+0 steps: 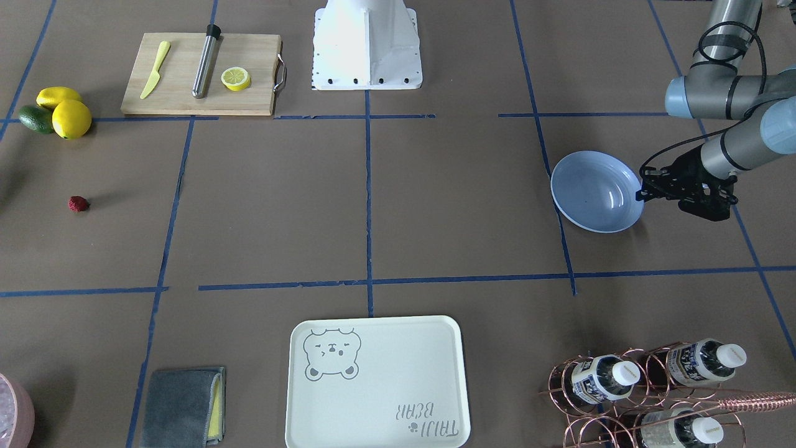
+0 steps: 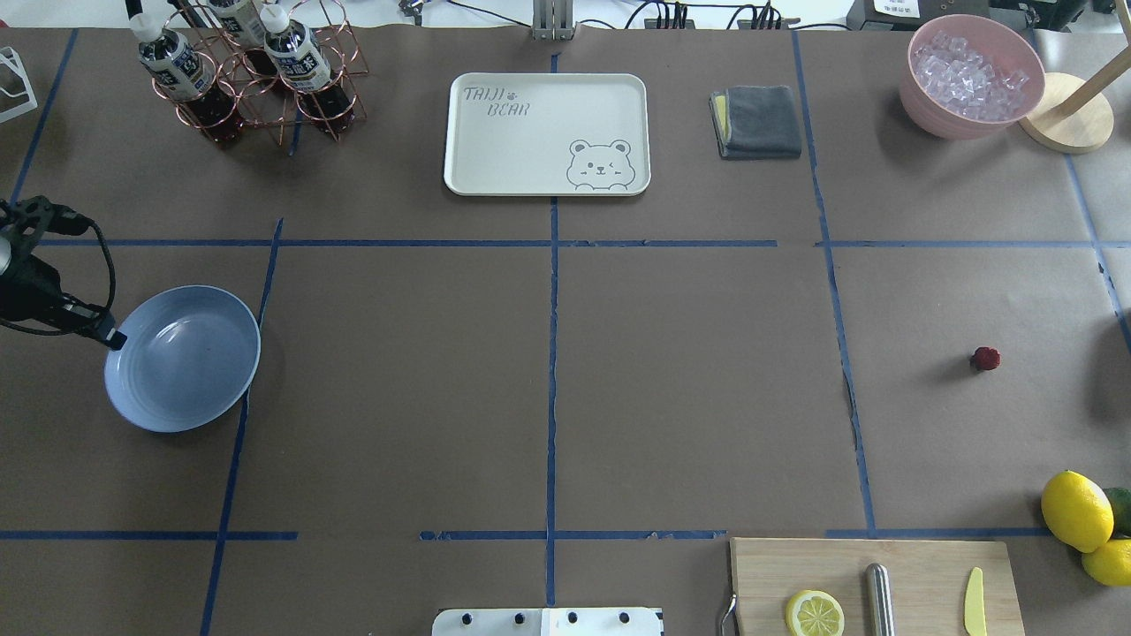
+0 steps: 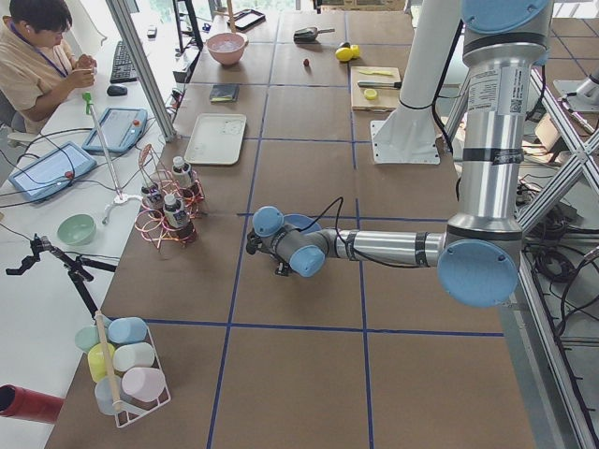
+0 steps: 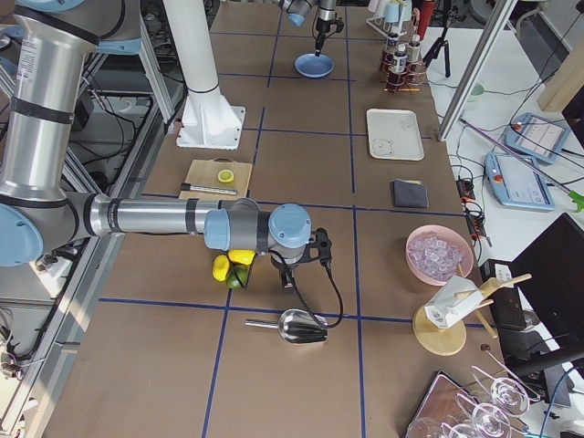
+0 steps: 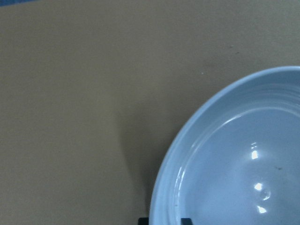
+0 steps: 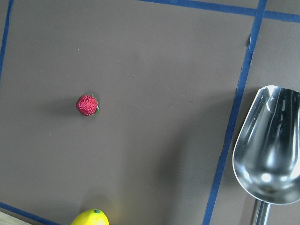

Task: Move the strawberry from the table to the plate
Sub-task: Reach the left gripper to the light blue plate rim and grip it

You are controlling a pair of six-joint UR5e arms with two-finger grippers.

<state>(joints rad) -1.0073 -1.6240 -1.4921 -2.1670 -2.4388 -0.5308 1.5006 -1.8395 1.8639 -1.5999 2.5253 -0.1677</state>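
Note:
The light-blue plate's rim (image 1: 636, 180) is between my left gripper's still-open fingers, so my left gripper should close on it next, then carry it toward the table's clear middle (image 1: 369, 178) and let the plate go flat there.
The strawberry (image 1: 78, 203) (image 2: 986, 358), small and dark red, lies alone on the brown table (image 1: 435, 205) at the robot's right side. It also shows left of centre in the right wrist view (image 6: 87, 105). The light-blue plate (image 1: 597, 191) (image 2: 183, 358) is far off at the robot's left. My left gripper (image 1: 640, 194) (image 2: 112, 339) is at the plate's outer rim (image 5: 164, 197), its fingertips (image 5: 143, 221) straddling and closing on that rim. My right gripper (image 4: 288, 277) hangs above the table near the lemons, seen only from the side, and I cannot tell its state.
Two lemons (image 1: 71, 118) and a green fruit lie near the strawberry. A cutting board (image 1: 180, 93) holds a knife, a metal rod and a lemon half. A metal scoop (image 6: 269, 145), bear tray (image 1: 376, 382), bottle rack (image 1: 647, 386), grey cloth (image 1: 180, 407) and ice bowl (image 2: 972, 75) stand around.

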